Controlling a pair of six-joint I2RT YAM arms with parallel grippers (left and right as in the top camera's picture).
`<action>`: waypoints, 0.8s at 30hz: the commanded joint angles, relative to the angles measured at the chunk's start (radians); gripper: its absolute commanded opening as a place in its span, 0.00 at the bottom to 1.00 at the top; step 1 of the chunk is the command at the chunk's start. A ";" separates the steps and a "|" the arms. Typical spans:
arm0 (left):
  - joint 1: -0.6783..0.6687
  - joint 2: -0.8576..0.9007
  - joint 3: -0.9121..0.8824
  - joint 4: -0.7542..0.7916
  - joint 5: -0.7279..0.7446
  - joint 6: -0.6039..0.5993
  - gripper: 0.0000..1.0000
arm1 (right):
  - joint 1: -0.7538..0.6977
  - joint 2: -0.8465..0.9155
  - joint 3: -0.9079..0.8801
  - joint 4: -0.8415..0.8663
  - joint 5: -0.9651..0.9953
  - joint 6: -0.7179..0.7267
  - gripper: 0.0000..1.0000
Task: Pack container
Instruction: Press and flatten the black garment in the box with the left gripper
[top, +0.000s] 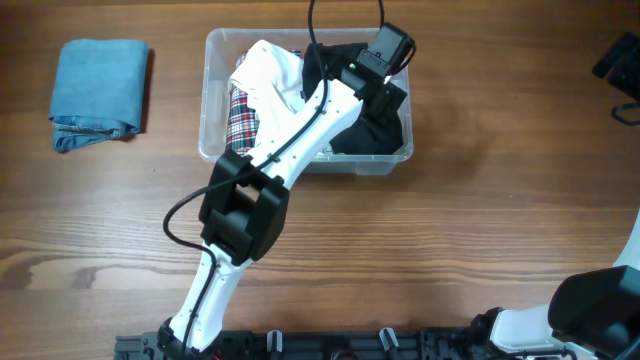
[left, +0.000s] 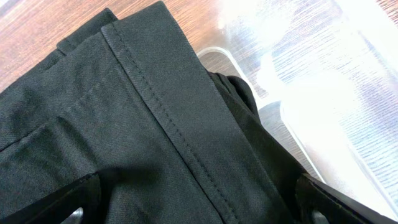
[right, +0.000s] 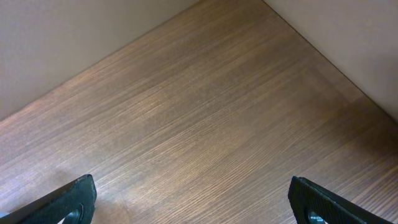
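The black garment (top: 374, 133) is lying rumpled against the container's side. My left gripper needs to press it down flat inside first, then go to the blue denim garment (top: 98, 92).
The clear container (top: 204, 100) stands at the back middle of the table. It holds a white garment (top: 268, 65) and a plaid garment (top: 243, 115) on its left side and a black garment (top: 385, 138) on its right side. My left gripper (top: 385, 98) is down in the right side of the bin. In the left wrist view its fingers (left: 199, 200) are wide open over the black garment (left: 143, 124), with the clear wall (left: 323, 93) to the right. My right gripper (right: 193, 200) is wide open and empty over bare wood.
A folded blue denim garment (top: 100, 92) lies on the table at the far left. My right gripper is at the back right edge. My right arm's base (top: 590, 310) is at the front right corner.
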 joint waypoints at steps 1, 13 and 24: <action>0.023 0.033 -0.003 -0.012 0.034 -0.018 1.00 | 0.002 0.011 -0.008 0.002 -0.016 -0.017 1.00; 0.032 -0.278 -0.003 -0.197 0.064 -0.130 1.00 | 0.002 0.011 -0.008 0.002 -0.016 -0.018 1.00; 0.032 -0.222 -0.003 -0.468 0.185 -0.296 1.00 | 0.002 0.011 -0.008 0.002 -0.016 -0.018 1.00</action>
